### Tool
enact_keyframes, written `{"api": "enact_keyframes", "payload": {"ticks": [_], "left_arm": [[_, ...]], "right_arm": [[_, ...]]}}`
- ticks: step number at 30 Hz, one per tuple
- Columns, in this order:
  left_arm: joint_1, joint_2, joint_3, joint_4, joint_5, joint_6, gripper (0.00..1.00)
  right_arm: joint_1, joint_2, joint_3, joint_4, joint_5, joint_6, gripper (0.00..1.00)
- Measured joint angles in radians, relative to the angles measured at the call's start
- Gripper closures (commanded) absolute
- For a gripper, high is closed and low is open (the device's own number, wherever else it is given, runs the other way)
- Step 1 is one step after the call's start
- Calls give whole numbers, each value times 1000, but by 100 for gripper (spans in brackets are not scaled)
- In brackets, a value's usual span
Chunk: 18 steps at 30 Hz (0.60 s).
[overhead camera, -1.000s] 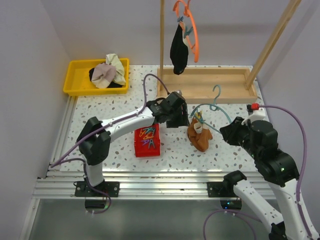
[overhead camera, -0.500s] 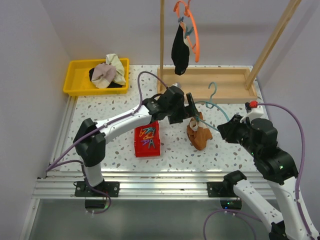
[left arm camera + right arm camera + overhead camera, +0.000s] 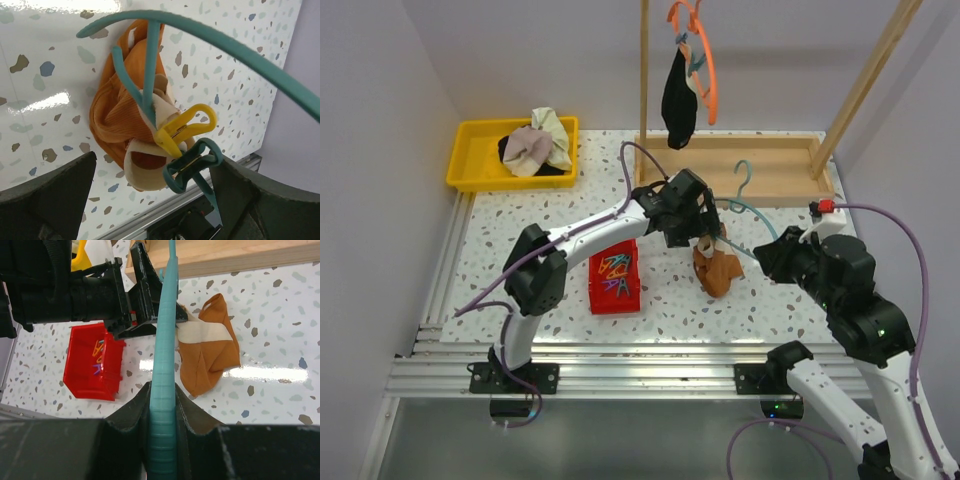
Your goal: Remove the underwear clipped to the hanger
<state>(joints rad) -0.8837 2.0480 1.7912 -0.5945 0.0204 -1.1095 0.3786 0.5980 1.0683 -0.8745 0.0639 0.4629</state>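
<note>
My open left gripper needs to center its fingers over the teal clip (image 3: 192, 165) before squeezing it, because the teal clip sits (image 3: 212, 151) near one finger, beside the yellow clip.
The rust-brown and cream underwear (image 3: 717, 272) hangs from a teal hanger (image 3: 745, 205), its lower part resting on the table. A yellow clip (image 3: 186, 129) and a teal clip (image 3: 194, 161) pin its cream band (image 3: 145, 175) to the hanger (image 3: 225, 45). My left gripper (image 3: 708, 228) is open, with its fingers (image 3: 47, 200) on either side of the two clips (image 3: 152, 167). My right gripper (image 3: 767, 262) is shut on the hanger's bar (image 3: 162, 430). The black and white underwear (image 3: 678, 100) hangs clipped to an orange hanger (image 3: 705, 70) on the wooden rack.
A red bin (image 3: 615, 282) of loose clips stands left of the rust underwear, also in the right wrist view (image 3: 92, 365). A yellow tray (image 3: 470, 160) with a pale cloth bundle (image 3: 540, 140) sits at the back left. The rack's wooden base (image 3: 760, 180) runs along the back.
My left gripper has moved slightly right and back, close to the clips on the teal hanger. The hanger's hook has risen slightly. The right arm has barely moved.
</note>
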Motion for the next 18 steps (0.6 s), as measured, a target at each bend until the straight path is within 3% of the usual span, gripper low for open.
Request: {"api": "enact_keyframes", "payload": {"ticks": [12,18], "left_arm": [[25,2,10,-11,-2,-14,34],[28,-62,-116,60,-6,-44,45]], "right_arm": [[0,19,-2,23,-1,-4,100],[0,19,-3,21,5,-3,100]]}}
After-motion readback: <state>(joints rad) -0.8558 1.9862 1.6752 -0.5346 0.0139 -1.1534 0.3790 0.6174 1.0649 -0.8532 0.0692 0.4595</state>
